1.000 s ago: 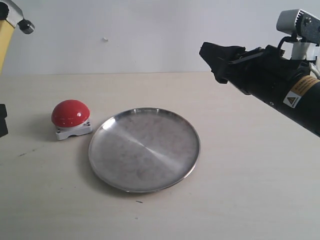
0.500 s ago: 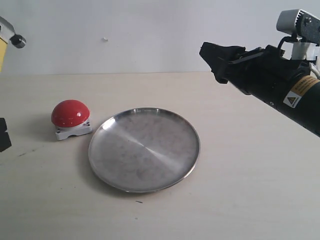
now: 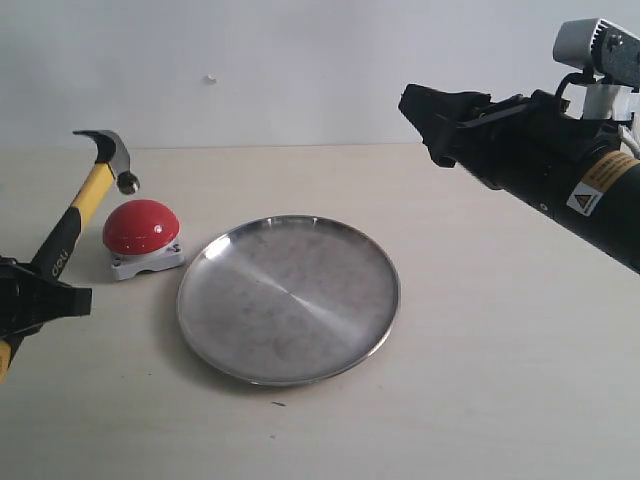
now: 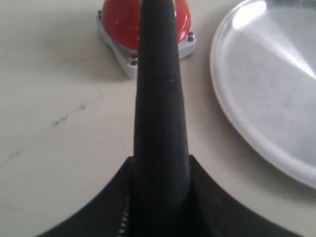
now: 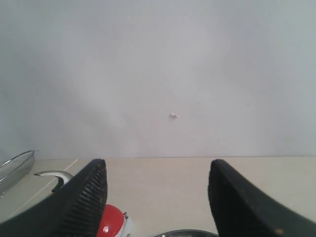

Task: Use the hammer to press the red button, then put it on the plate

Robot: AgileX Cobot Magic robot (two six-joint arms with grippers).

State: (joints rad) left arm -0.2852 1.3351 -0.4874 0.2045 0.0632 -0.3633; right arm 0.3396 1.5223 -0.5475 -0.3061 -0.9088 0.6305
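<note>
The hammer's head is hanging clear above the red button. Next, I lower the hammer onto the button's dome with my left gripper before I go to the plate.
The hammer rises tilted at the left, its dark head just above and behind the red button; whether they touch is unclear. My left gripper is shut on the black part of the hammer's handle, which points at the button. To the right of the button lies the silver plate, holding nothing. My right gripper hangs open high at the right, and between its fingers there is nothing. The button and hammer head show low in the right wrist view.
A white wall closes the back of the beige table. The edge of a wire basket shows off to one side in the right wrist view. The right arm stretches over the table's right part.
The hammer has swung down from the upper left into view, head now over the button. My left gripper has come in at the left edge. The right arm has not moved.
</note>
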